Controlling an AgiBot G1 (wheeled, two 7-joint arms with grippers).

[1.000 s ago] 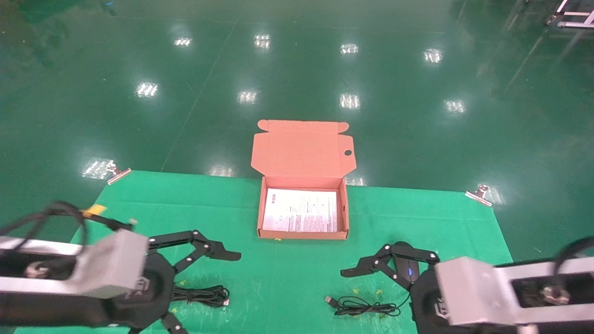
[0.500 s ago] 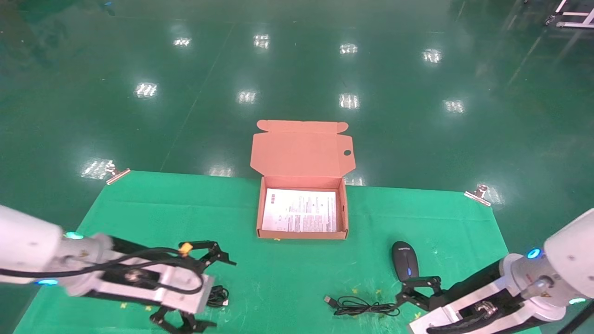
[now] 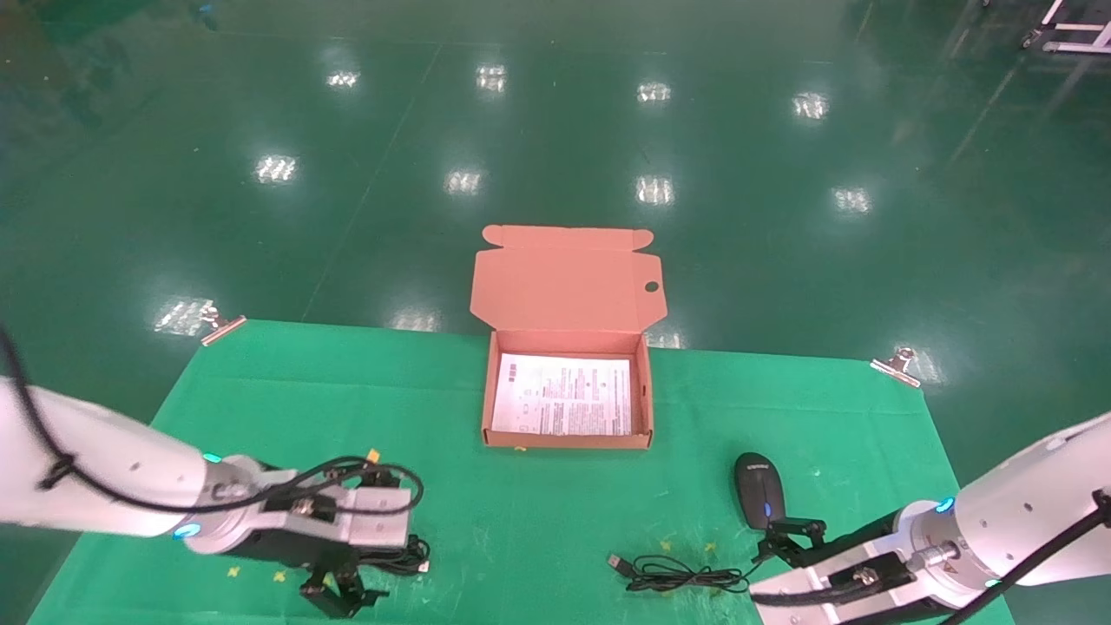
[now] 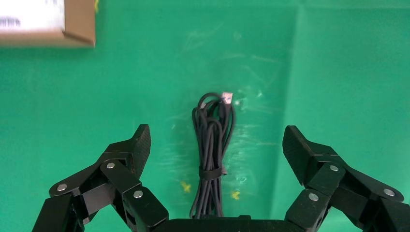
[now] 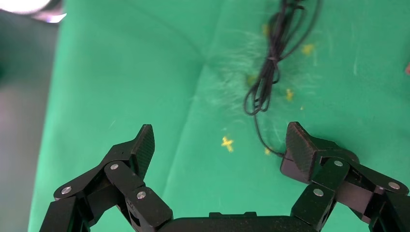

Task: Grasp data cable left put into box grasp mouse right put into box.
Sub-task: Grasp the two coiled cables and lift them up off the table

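The data cable (image 4: 213, 137) runs lengthwise between my left gripper's open fingers. I go on moving down until they sit on either side of the black band (image 4: 211, 174) before I close.
The data cable (image 4: 212, 145), a black elongated coil with a pale plug, lies on the green mat between the spread fingers of my left gripper (image 4: 216, 140), which is open above it. In the head view the cable (image 3: 410, 555) shows just past that gripper's body. The black mouse (image 3: 759, 501) with its blue-lit wheel lies right of centre, its cord (image 3: 686, 575) bundled to its left. My right gripper (image 5: 220, 140) is open low over the mat, and the mouse (image 5: 290, 166) peeks out behind one finger. The open box (image 3: 564, 441) holds only a white sheet.
The box lid (image 3: 568, 278) stands open at the far side, over the table's back edge. Metal clips (image 3: 221, 325) (image 3: 894, 365) hold the green mat (image 3: 538, 512) at its far corners. Beyond is a glossy green floor.
Both arms have swung from level to pointing down at the mat. The left gripper has come over the cable. The right gripper has drawn back to the near side of the mouse.
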